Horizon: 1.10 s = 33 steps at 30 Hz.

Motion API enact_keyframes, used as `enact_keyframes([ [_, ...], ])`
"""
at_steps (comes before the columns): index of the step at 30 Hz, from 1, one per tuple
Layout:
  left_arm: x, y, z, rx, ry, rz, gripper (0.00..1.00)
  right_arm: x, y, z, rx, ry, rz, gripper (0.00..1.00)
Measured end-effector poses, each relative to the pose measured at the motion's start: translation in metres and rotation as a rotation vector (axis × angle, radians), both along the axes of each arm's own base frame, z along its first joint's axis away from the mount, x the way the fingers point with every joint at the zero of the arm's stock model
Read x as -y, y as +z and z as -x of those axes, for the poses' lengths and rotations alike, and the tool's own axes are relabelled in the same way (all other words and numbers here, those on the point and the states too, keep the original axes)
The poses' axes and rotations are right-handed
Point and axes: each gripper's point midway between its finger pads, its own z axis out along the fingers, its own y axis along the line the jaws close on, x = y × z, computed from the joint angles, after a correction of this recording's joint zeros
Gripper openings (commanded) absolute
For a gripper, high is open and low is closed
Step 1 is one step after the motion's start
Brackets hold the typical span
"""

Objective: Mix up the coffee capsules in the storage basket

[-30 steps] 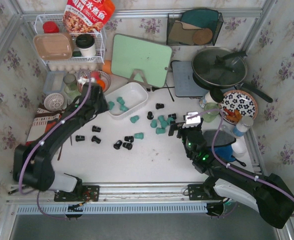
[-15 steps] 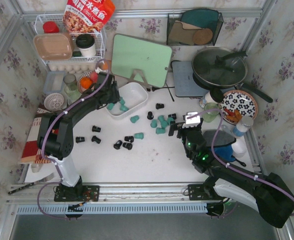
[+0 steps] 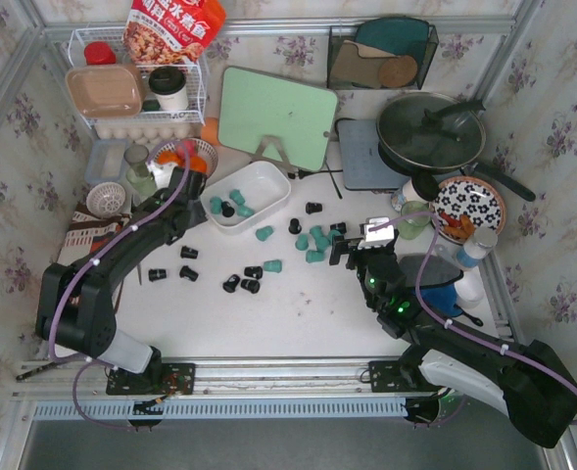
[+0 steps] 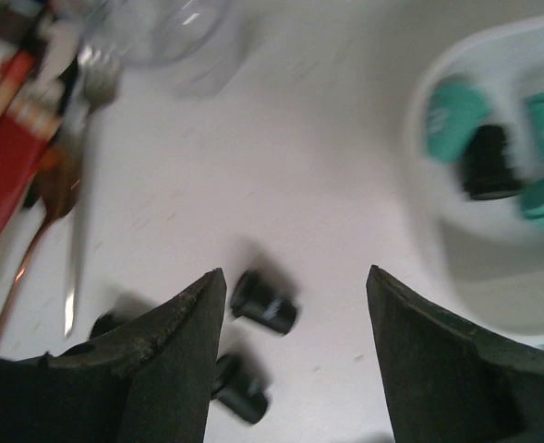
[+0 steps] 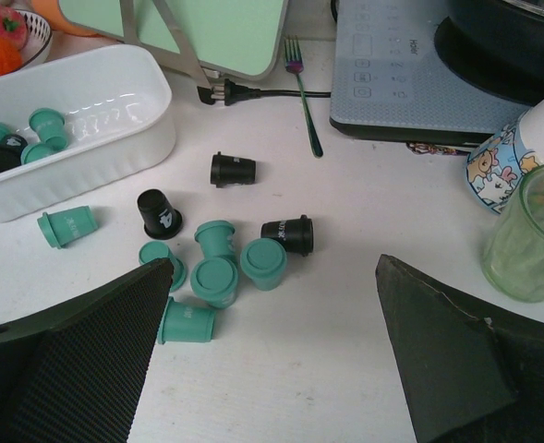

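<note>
The black capsule [image 3: 157, 274] by the fork handle lies clear of its neighbours, so the robot's left gripper should keep lowering toward it until the fingers are on either side of its body [image 4: 107, 323].
The white storage basket [image 3: 264, 183] holds three teal coffee capsules [image 3: 237, 196] and one black capsule [image 3: 228, 210]; the left wrist view shows its rim [image 4: 419, 138] at the right. My left gripper [image 3: 188, 227] [image 4: 296, 271] hovers left of the basket, open and empty, above two black capsules [image 4: 264, 302] lying on the table. More black capsules [image 3: 241, 284] lie mid-table. My right gripper [image 3: 352, 251] [image 5: 273, 261] stands open and empty over a cluster of teal capsules [image 5: 216, 277] and a black one [image 5: 288, 234].
A green cutting board [image 3: 273, 113] leans behind the basket. A wire rack [image 3: 141, 88] and a fruit bowl [image 3: 185, 157] stand at the back left. Pan [image 3: 430, 132], cooker [image 3: 366, 162], patterned plate [image 3: 469, 206] and green glass [image 5: 530, 231] crowd the right. Cutlery [image 4: 78, 185] lies at the left.
My left gripper swung over the basket, opened, and has drawn back to the left. A black capsule now lies in the basket. The right arm has not moved.
</note>
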Motion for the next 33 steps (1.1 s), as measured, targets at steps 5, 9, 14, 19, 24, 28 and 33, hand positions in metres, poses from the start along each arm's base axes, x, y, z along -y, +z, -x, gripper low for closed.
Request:
enact_keyframes([
  [5, -0.041, -0.022, 0.048, -0.091, 0.185, -0.033, 0.64, -0.002, 0.0, 0.0, -0.002, 0.008, -0.005, 1.0],
  [9, -0.07, -0.027, 0.08, -0.124, 0.352, -0.019, 0.64, -0.002, 0.0, 0.001, -0.002, 0.009, -0.007, 1.0],
  [14, -0.091, -0.037, 0.098, -0.145, 0.463, -0.02, 0.68, -0.002, 0.001, 0.001, -0.001, 0.01, -0.01, 1.0],
  [19, -0.103, -0.063, 0.112, -0.233, 0.557, 0.02, 0.68, -0.002, 0.001, 0.001, -0.002, 0.012, -0.01, 1.0],
  [24, -0.1, -0.083, 0.118, -0.324, 0.635, 0.04, 0.68, -0.002, 0.0, 0.001, -0.003, 0.012, -0.009, 1.0],
  [28, -0.1, -0.098, 0.118, -0.386, 0.693, 0.046, 0.67, -0.002, 0.0, 0.001, -0.003, 0.012, -0.009, 1.0],
  [33, -0.101, -0.112, 0.117, -0.431, 0.744, 0.064, 0.62, -0.002, 0.0, 0.001, -0.004, 0.012, -0.009, 1.0],
])
